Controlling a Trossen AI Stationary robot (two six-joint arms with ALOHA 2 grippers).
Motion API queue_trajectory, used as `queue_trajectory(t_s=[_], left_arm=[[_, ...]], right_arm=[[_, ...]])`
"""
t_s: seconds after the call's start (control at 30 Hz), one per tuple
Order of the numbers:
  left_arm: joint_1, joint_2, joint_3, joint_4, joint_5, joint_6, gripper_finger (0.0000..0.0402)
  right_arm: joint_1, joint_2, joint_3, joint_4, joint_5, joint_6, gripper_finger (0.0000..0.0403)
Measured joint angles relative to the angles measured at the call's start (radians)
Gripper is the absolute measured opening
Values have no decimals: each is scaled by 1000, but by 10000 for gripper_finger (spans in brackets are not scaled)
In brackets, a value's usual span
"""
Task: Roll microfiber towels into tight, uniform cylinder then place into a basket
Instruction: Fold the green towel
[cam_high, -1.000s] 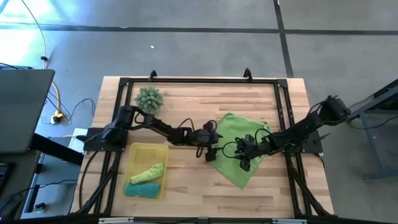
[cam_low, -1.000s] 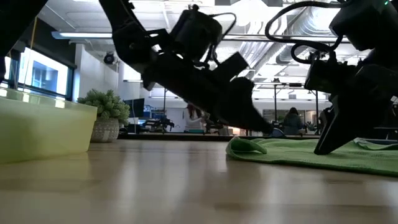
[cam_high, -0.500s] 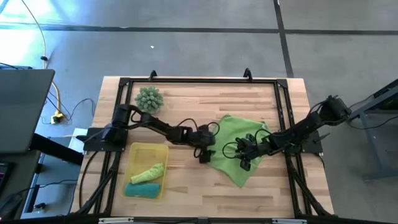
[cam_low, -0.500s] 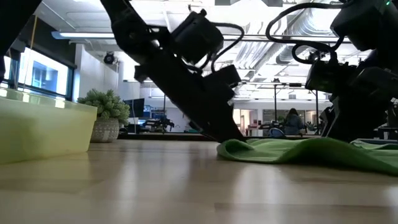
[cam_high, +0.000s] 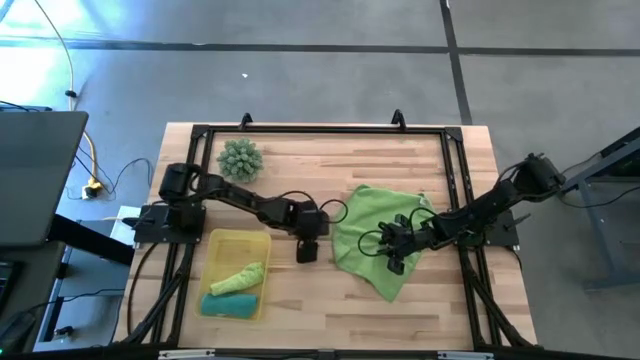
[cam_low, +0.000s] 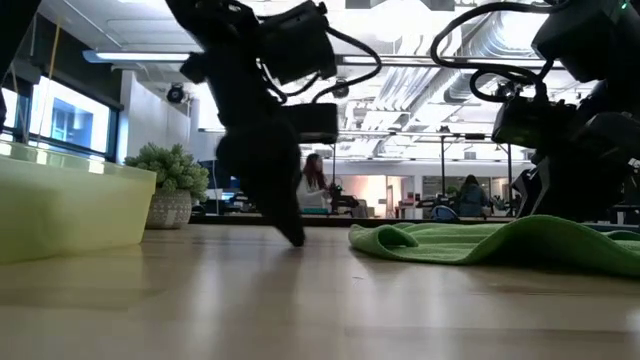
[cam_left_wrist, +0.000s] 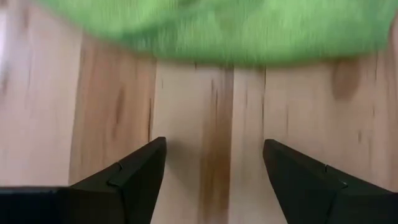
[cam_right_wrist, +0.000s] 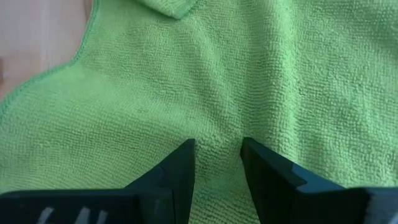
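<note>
The lime green towel is crooked, with its near corner jutting out (cam_high: 390, 294), so my right gripper should pull the towel square before my left gripper pinches its corner (cam_high: 340, 260).
A lime green towel (cam_high: 375, 235) lies spread on the table right of centre, humped up off the wood near my right gripper. My right gripper (cam_high: 395, 262) is down on its near right part and part open over the cloth (cam_right_wrist: 217, 146). My left gripper (cam_high: 305, 250) stands open over bare wood just left of the towel's left edge (cam_left_wrist: 217, 31), pointing steeply down with nothing between its fingers (cam_left_wrist: 214, 146). The yellow basket (cam_high: 262, 240) at the near left holds a rolled lime green towel (cam_high: 240, 275) and a rolled teal towel (cam_high: 228, 303). My right gripper holds its two fingers apart over the lime green towel (cam_right_wrist: 217, 134), in the towel's near right part; creases run toward the fingers. The fingers slant down from the table's right. The cloth humps up there (cam_low: 525, 225) and the rest lies on the table.
A spiky pale-green potted plant (cam_high: 240, 158) sits at the far left of the table. A black frame (cam_high: 300, 130) runs around the tabletop. Bare wood shows between the basket and the towel and along the near edge.
My left gripper has drawn back toward the table's left, off the towel's left edge, and tipped to point more steeply down, staying open. The towel's left edge has shifted a little leftward and the cloth has humped up near my right gripper.
</note>
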Motion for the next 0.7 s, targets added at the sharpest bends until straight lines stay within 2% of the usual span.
queue_trajectory(t_s=[0.13, 0.27, 0.43, 0.57, 0.7], left_arm=[[-25, -40, -5, 17, 4, -20, 259], [-51, -40, -2, 233, 4, 7, 259], [-71, 59, -3, 522, 0, 49, 259], [-76, 135, -2, 682, 1, 52, 259], [-74, 190, 10, 694, -17, 52, 259]], right_arm=[[0, 0, -1, 6, 10, -14, 129], [0, 0, -1, 9, 38, -14, 129], [0, 2, -1, 11, 48, -14, 129], [-1, 2, -1, 14, 48, -14, 129], [0, 2, -1, 14, 48, -14, 129]])
